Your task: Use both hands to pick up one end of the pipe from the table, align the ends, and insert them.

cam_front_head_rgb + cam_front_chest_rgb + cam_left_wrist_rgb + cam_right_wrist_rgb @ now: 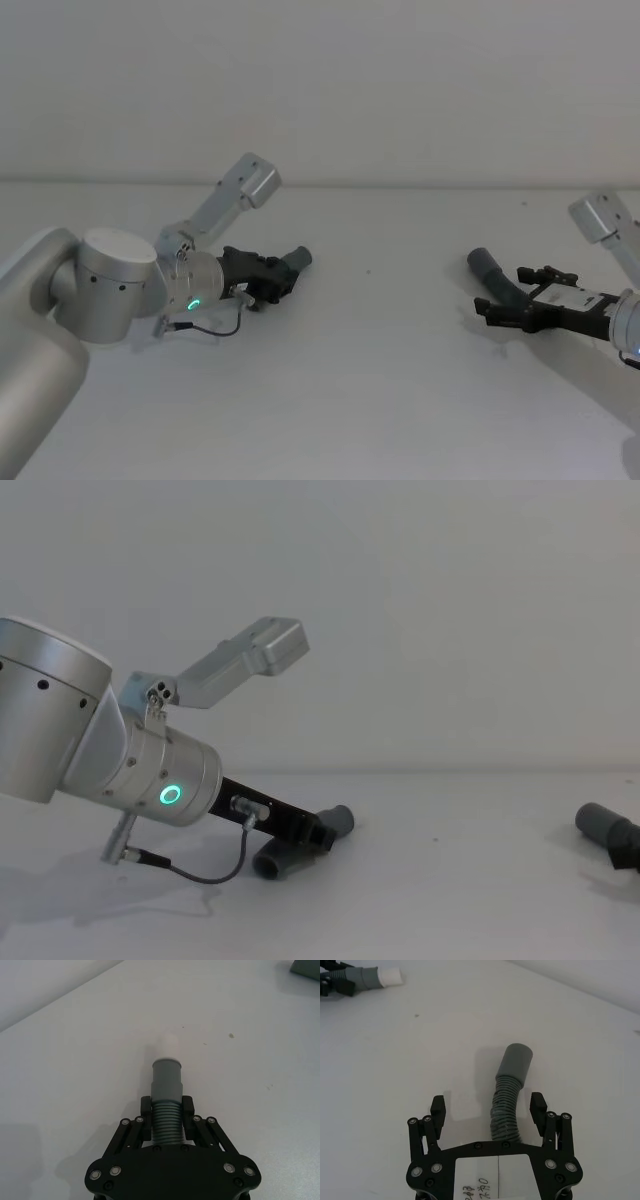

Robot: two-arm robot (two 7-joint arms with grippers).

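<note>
The wide socket (515, 1065) will stay tilted away from my right gripper's line when I lift the pipe, because the pipe's ribbed part (505, 1110) lies in a curve.
My left gripper (167, 1112) is shut on the ribbed part of one pipe piece (166, 1080), just behind its smooth grey cuff. The narrower white tip (167, 1045) points forward, low at the table (380, 380). In the head view this gripper (272, 278) is at centre left, and its pipe piece (298, 259) points right. My right gripper (487, 1107) is open, its fingers on either side of the other pipe piece (507, 1110) without touching it. That piece lies on the table, and its plain wide socket (516, 1062) points away from the gripper. In the head view the right gripper (505, 302) and its piece (490, 268) are at the right.
The white table meets a pale wall at the back. A wide bare stretch of table separates the two pipe pieces. A thin cable (200, 872) loops under my left wrist, close to the surface.
</note>
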